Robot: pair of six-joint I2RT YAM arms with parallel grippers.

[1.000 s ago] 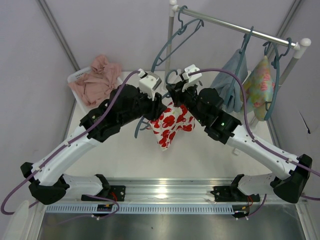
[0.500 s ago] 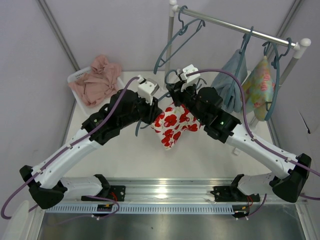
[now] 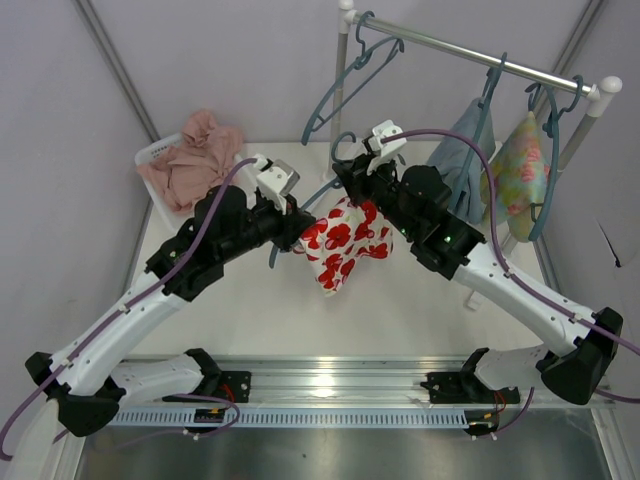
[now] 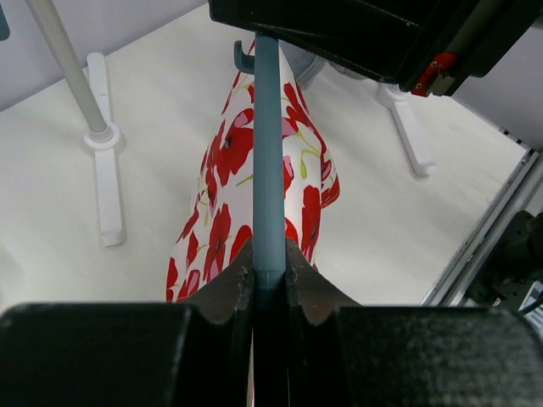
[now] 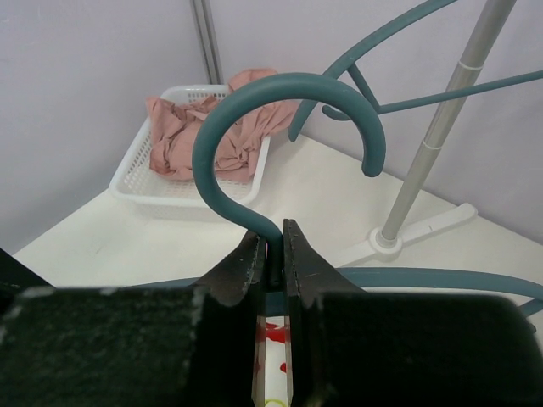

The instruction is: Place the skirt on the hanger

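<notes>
I should open my right gripper and move it back first, because it crowds the hook's base (image 5: 270, 231). Then my left gripper will hang the hanger on the rack's rail (image 3: 440, 44).
The skirt (image 3: 340, 245), white with red flowers, hangs bunched from the teal hanger (image 3: 312, 197) held above the table between both arms. My left gripper (image 3: 292, 225) is shut on the hanger's left arm; in the left wrist view the teal bar (image 4: 269, 170) runs out from between my fingers (image 4: 229, 284) with the skirt (image 4: 221, 229) draped beneath. My right gripper (image 3: 348, 178) is shut on the base of the hanger's hook (image 5: 271, 110), with a sliver of skirt (image 5: 271, 339) visible below the jaws.
A metal rack (image 3: 480, 60) at the back right carries an empty teal hanger (image 3: 350, 80), a blue garment (image 3: 455, 165) and a green flowered garment (image 3: 520, 170). A white basket (image 3: 160, 155) with pink cloth (image 3: 195, 160) sits at the back left. A rack foot (image 4: 102, 170) stands near.
My left arm has drawn back to the left towards the hanger's end, the hanger and skirt staying nearly in place. My right gripper has risen slightly with the hook.
</notes>
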